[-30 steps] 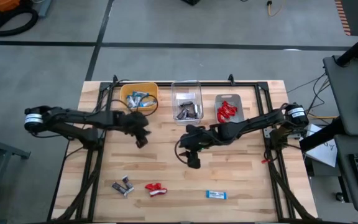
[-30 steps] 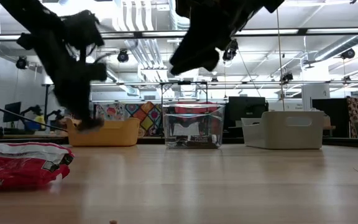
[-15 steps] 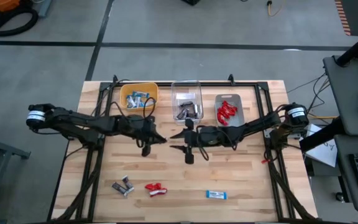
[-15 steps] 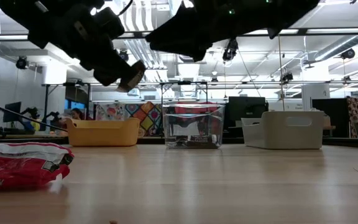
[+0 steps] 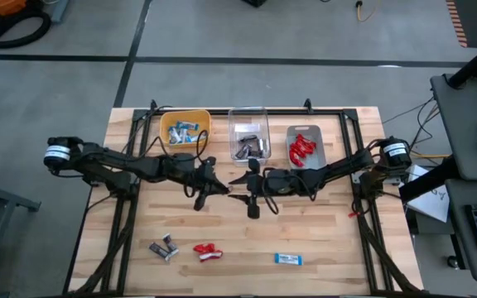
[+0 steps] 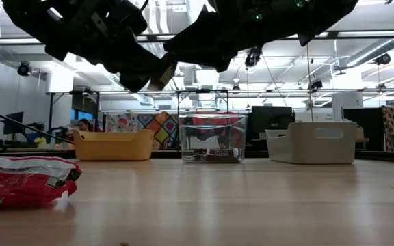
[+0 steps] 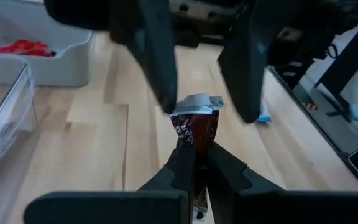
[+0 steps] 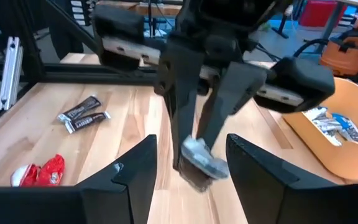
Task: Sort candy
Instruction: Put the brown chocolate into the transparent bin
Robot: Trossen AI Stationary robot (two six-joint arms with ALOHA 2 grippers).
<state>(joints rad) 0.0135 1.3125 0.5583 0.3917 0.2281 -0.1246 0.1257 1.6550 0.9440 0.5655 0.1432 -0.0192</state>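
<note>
The brown candy (image 7: 195,129) fills my left gripper, so my right gripper should grasp its silvery end (image 7: 197,104) for the clear bin, freeing the left gripper for the red candy.
A dark brown candy (image 7: 196,126) with a silvery end hangs in the air over the table's middle, with my left gripper (image 7: 194,151) shut on it. My right gripper (image 8: 191,144) faces it from the table's right, open. Its two fingers stand on either side of the candy's silvery end (image 7: 197,102) without touching it. In the high view the left gripper (image 5: 218,187) and the right gripper (image 5: 236,184) meet nose to nose. Two more brown candies (image 5: 164,247), a red one (image 5: 208,251) and a blue-and-white one (image 5: 288,259) lie flat near the front edge. My left gripper pinches the brown candy between its two fingertips by the wrapper's near part (image 7: 194,142). The silvery end sticks out beyond the fingertips. The fingers lie almost level, pointing toward the table's right, along the candy. The candy is lifted clear of the table.
At the far edge stand a yellow bin (image 5: 185,129) with blue-and-white sweets, a clear bin (image 5: 249,136) with brown ones and a grey bin (image 5: 305,145) with red ones. Bare wood lies between the bins and the loose sweets in front.
My left gripper has gone toward the table's right and a little up, tipping from pointing down to almost level with the candy held out. My right gripper has also tipped up from pointing down, swung toward the left gripper, and now straddles the candy's free end.
</note>
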